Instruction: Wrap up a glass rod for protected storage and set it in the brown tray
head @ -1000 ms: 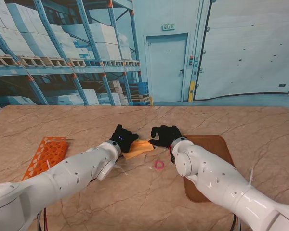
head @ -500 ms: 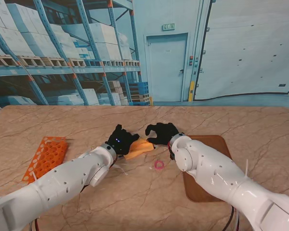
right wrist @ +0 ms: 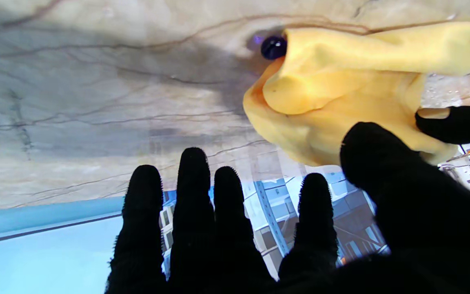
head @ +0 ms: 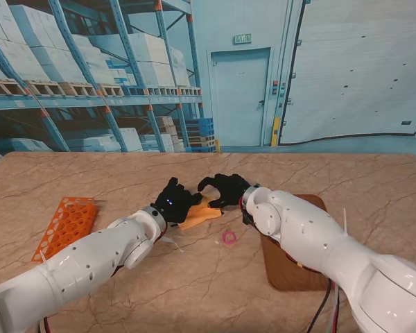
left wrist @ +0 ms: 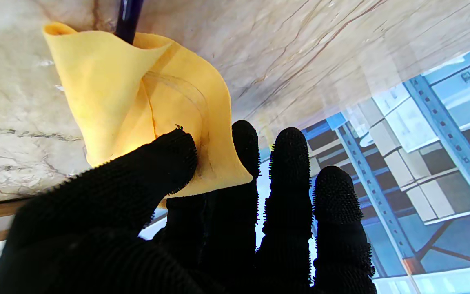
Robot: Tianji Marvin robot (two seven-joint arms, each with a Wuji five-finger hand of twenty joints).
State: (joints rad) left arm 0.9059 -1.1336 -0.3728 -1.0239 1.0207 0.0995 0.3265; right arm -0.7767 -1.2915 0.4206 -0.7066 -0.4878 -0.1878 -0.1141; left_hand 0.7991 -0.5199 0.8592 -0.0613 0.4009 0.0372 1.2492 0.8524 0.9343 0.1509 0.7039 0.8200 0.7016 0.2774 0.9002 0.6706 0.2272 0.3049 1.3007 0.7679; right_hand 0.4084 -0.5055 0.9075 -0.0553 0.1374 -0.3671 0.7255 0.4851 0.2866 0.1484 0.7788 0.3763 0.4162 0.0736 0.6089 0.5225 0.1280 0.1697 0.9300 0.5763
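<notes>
The glass rod's end point(right wrist: 273, 47) is poking past the cloth's floppy fold, so when I wrap the yellow cloth point(head: 200, 214) it will roll up loosely and leave that end out.
A yellow cloth point(head: 200, 212) lies bunched in the middle of the table, folded over a dark blue glass rod point(right wrist: 273, 47) whose end pokes out of the fold point(left wrist: 128, 18). My left hand point(head: 172, 201), in a black glove, pinches the cloth's left edge point(left wrist: 145, 122) between thumb and forefinger. My right hand point(head: 225, 190) hovers over the cloth's far right end with its fingers spread, holding nothing. The brown tray point(head: 312, 239) lies to the right, largely under my right forearm.
An orange test-tube rack point(head: 66, 226) sits at the left of the table. A small pink ring point(head: 229, 238) lies nearer to me than the cloth. A warehouse backdrop rises behind the table's far edge.
My right hand has moved left, from the tray's corner to above the cloth's far end. The left hand has kept its pinch and shifted slightly left.
</notes>
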